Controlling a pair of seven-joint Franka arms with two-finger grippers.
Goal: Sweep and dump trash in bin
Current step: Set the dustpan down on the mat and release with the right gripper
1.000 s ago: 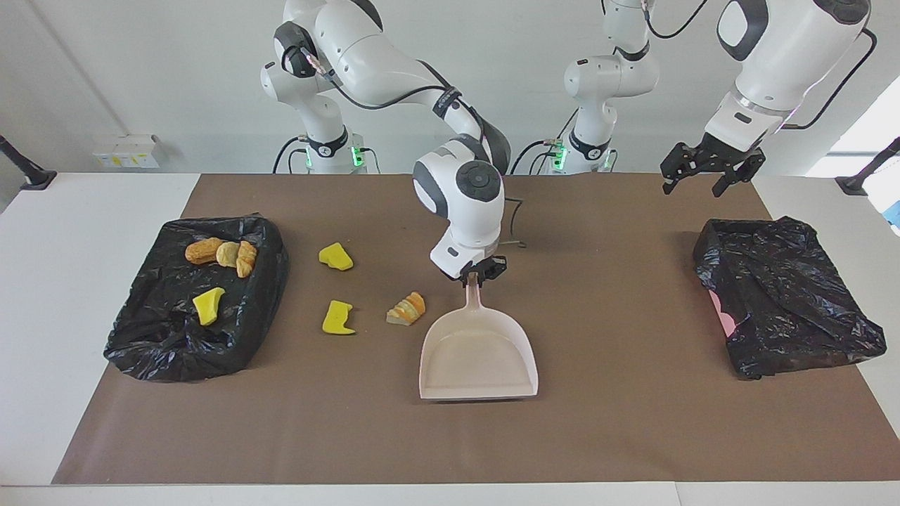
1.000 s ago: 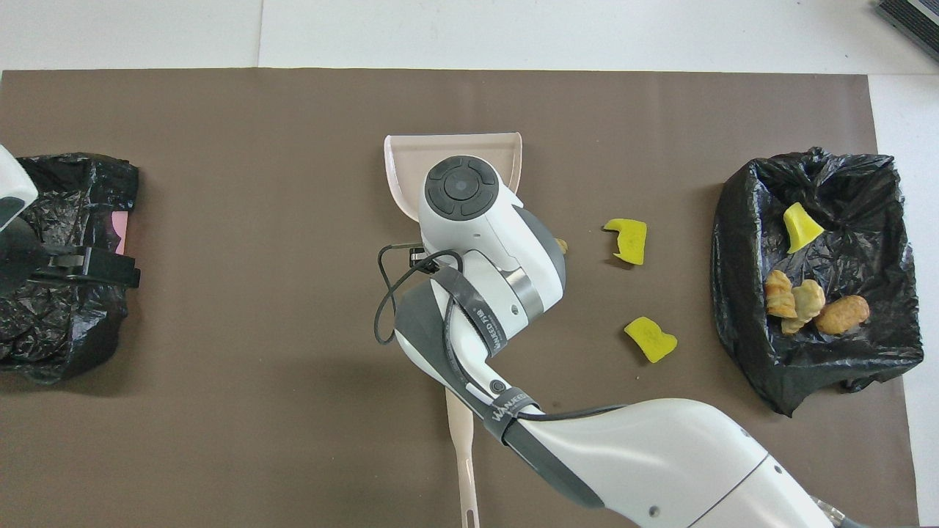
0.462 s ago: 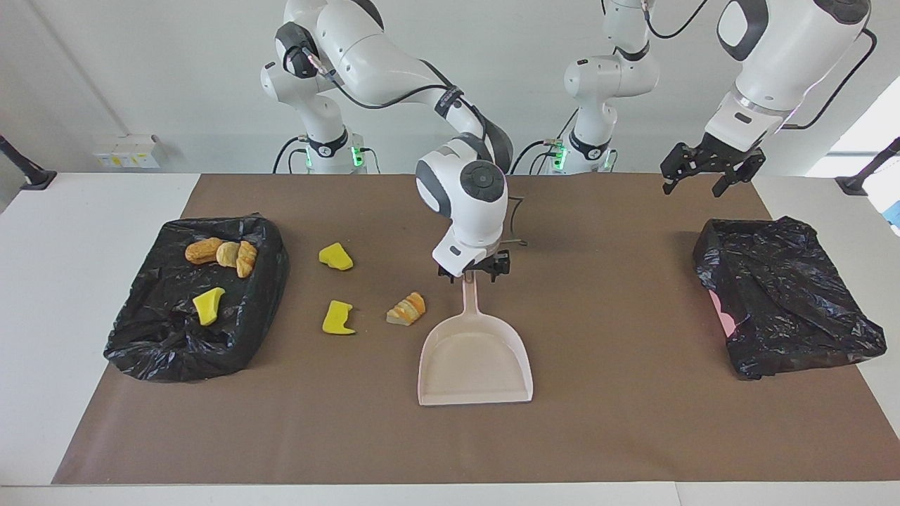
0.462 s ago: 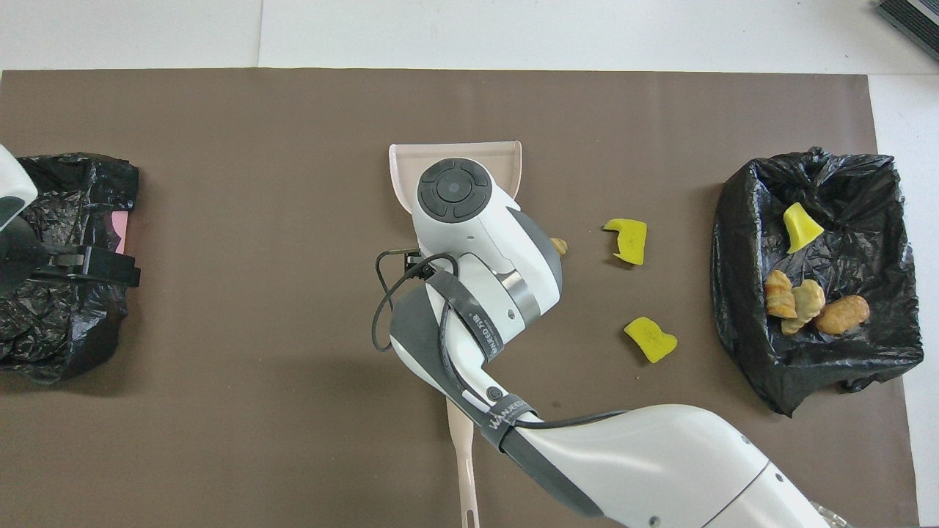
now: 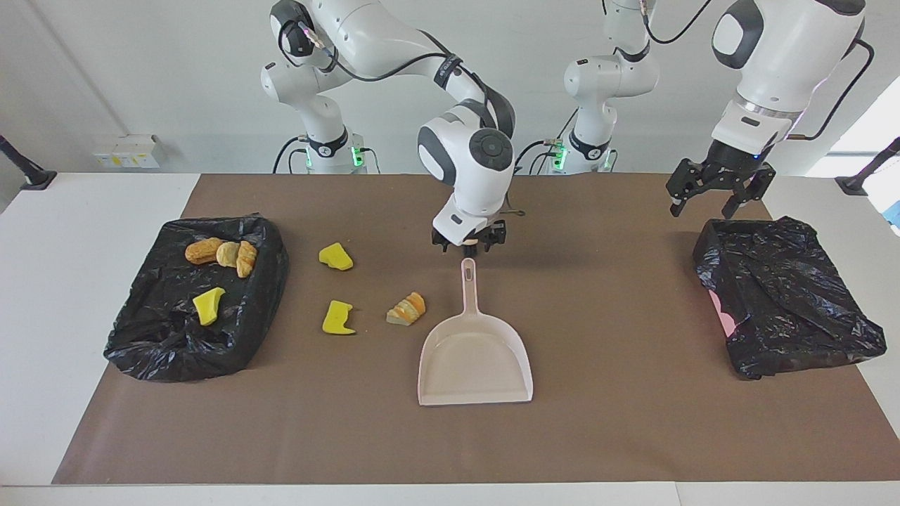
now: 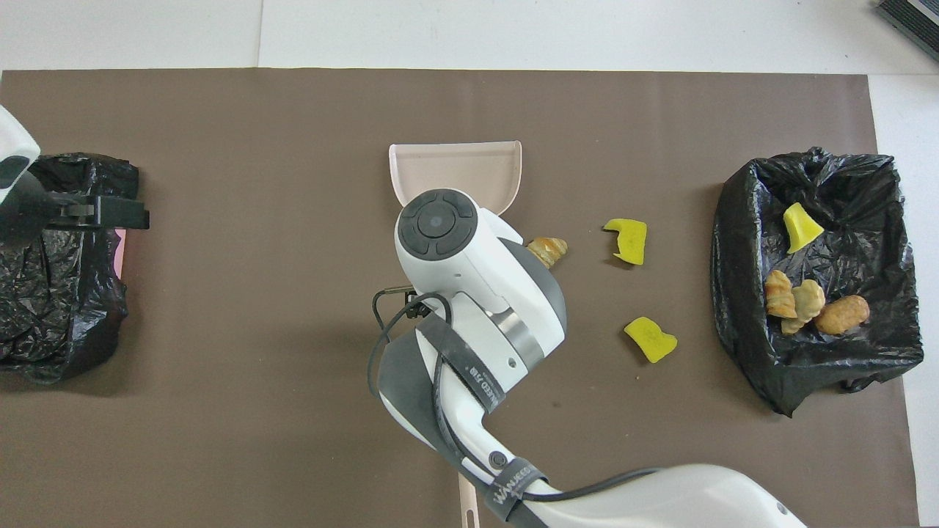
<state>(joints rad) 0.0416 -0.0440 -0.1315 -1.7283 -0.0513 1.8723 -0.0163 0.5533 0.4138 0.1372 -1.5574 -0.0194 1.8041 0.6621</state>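
Note:
The open fingers of the robot's right gripper straddle the pale handle's line [image 5: 470, 244], so it should keep moving back toward its loose end [image 6: 469, 504] until the fingers close around it.
The pale pink dustpan [image 5: 474, 358] lies flat mid-table, its handle pointing at the robots. My right gripper [image 5: 469, 244] hangs open just above the handle's tip, holding nothing; in the overhead view its wrist hides it. Loose trash lies beside the dustpan toward the right arm's end: a bread piece [image 5: 408, 309] and two yellow chunks [image 5: 338, 318] [image 5: 336, 256]. The bin [image 5: 140, 351], lined with a black bag, holds bread pieces [image 5: 221, 253] and a yellow chunk [image 5: 208, 306]. My left gripper [image 5: 705, 204] hangs open and empty over the left arm's end of the table.
A second black bag [image 5: 787, 295] with something pink [image 5: 718, 309] under it lies at the left arm's end, just under the left gripper. A pale handle [image 6: 469, 510] pokes out below the right arm close to the robots. A brown mat [image 5: 633, 436] covers the table.
The right gripper opened, let go of the dustpan handle and rose toward the robots. The dustpan settled flat. The left gripper shifted slightly toward the second bag.

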